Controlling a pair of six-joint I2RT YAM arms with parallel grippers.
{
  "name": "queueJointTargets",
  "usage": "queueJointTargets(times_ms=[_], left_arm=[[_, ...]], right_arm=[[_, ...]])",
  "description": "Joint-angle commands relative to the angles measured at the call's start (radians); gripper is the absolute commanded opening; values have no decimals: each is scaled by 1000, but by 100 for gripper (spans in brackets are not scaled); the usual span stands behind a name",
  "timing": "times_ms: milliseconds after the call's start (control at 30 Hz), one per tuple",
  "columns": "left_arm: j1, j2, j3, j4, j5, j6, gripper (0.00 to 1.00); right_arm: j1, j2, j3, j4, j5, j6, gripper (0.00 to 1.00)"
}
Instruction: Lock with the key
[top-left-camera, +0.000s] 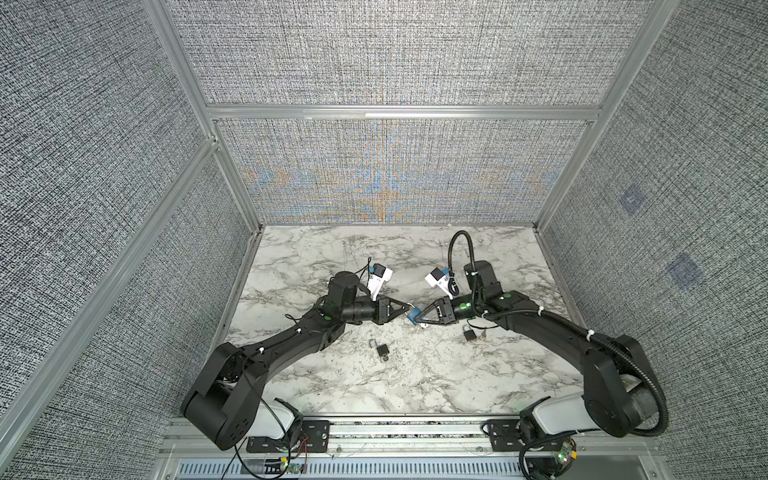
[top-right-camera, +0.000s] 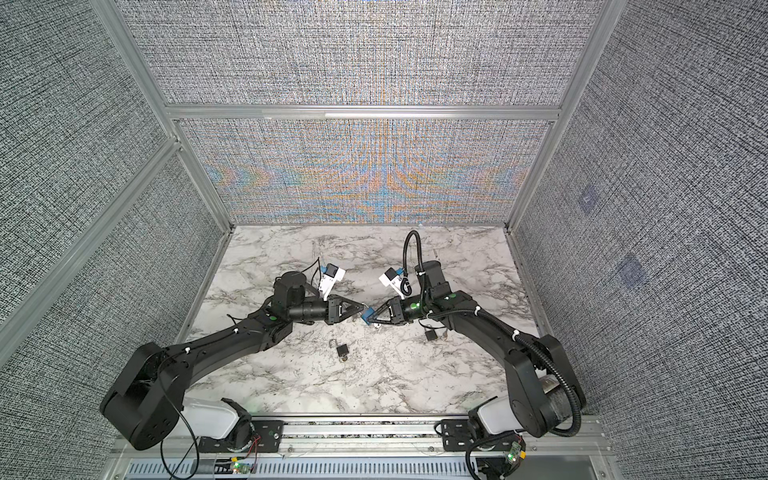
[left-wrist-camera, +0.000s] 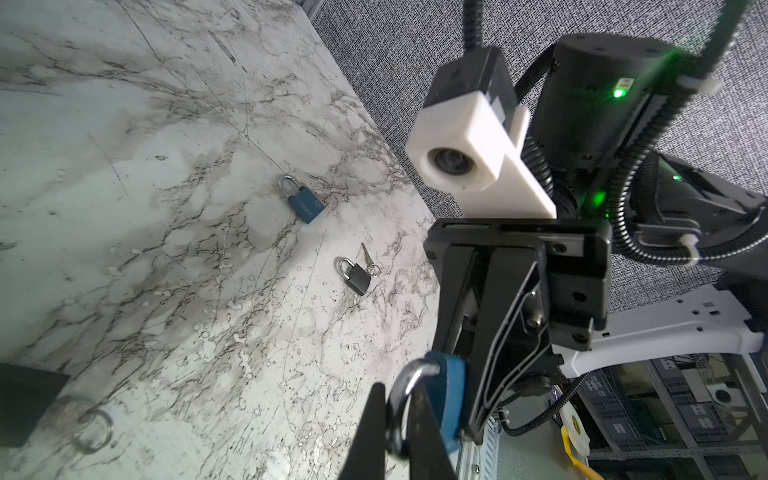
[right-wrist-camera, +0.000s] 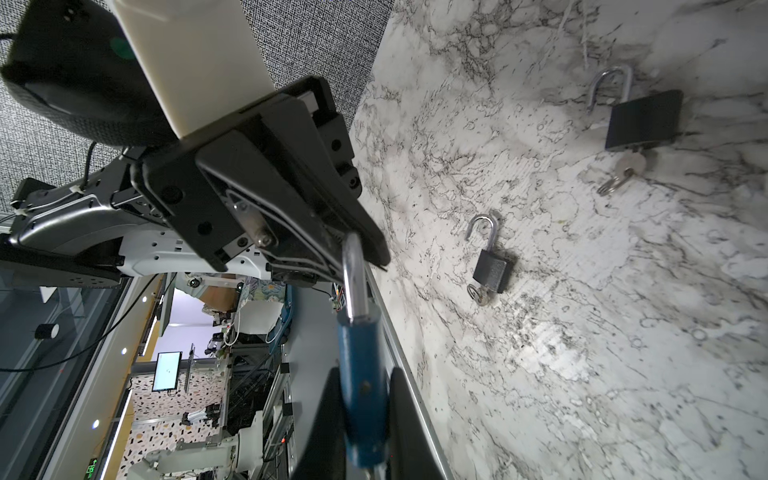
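The silver shackle (left-wrist-camera: 410, 370) lies at a slant across my left gripper's fingers. Next, my left gripper opens and takes the shackle squarely (left-wrist-camera: 393, 412) before my right gripper lets go of the body.
A blue padlock (top-left-camera: 412, 318) (top-right-camera: 365, 317) hangs in the air between my two grippers above the middle of the marble table (top-left-camera: 332, 257). My right gripper (right-wrist-camera: 363, 424) (top-left-camera: 416, 321) is shut on its blue body (right-wrist-camera: 360, 374). My left gripper (left-wrist-camera: 397, 419) (top-left-camera: 408, 312) is shut on its silver shackle (left-wrist-camera: 409, 384) (right-wrist-camera: 353, 270). I cannot tell whether the shackle is pressed in. A small pale piece (top-left-camera: 423, 326) hangs below the body; whether it is the key I cannot tell.
A black padlock (top-left-camera: 380, 348) (right-wrist-camera: 492, 268) with an open shackle and a key in it lies near the front. A larger open black padlock (right-wrist-camera: 642, 120) lies further off. Another black padlock (top-left-camera: 468, 333) (left-wrist-camera: 356, 277) with a loose key (left-wrist-camera: 366, 255) lies by my right arm, and a second blue padlock (left-wrist-camera: 306, 203) beyond it.
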Motion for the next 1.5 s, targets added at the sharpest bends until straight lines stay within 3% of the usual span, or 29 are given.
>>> queueJointTargets(times_ms=[0,200,367,500,1467], left_arm=[[-36,2,-9,4,178,3,0],[-14,-8,-10,27,173,-3,0],[36,0,-3,119,216,-68,28],[45,18,35,95,223,-53,30],[93,-37,-53,204,233,-132,20]], right_arm=[[9,1,27,215,42,42,0],[22,3,27,138,61,-13,0],[51,-2,14,85,68,-50,0],[62,-15,-4,96,77,-41,0],[64,-21,8,111,83,-25,0]])
